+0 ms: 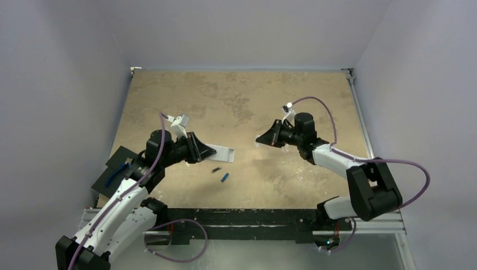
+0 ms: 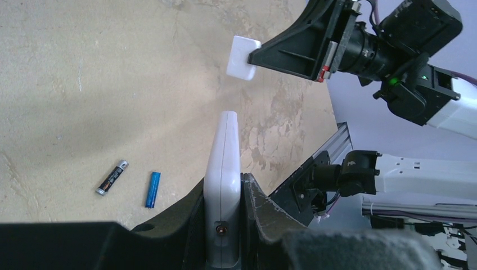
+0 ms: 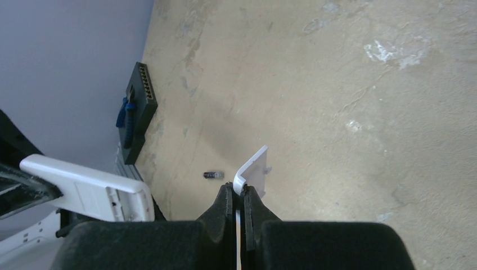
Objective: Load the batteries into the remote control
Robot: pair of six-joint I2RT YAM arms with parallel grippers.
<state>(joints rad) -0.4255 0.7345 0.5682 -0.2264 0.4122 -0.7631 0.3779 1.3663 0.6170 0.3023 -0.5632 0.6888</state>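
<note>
I should continue to lower the small white square piece with my right gripper until it touches the tabletop below it, which is clear of both batteries.
My left gripper is shut on the white remote control and holds it edge-on above the table; in the left wrist view the remote stands between the jaws of that gripper. The dark battery and the blue battery lie on the table just below the remote, side by side. My right gripper is shut on a small white square piece, held in the air to the right of the remote.
A black network switch with blue-handled pliers sits at the table's left edge, also in the right wrist view. An aluminium rail runs along the near edge. Walls close in the table on three sides.
</note>
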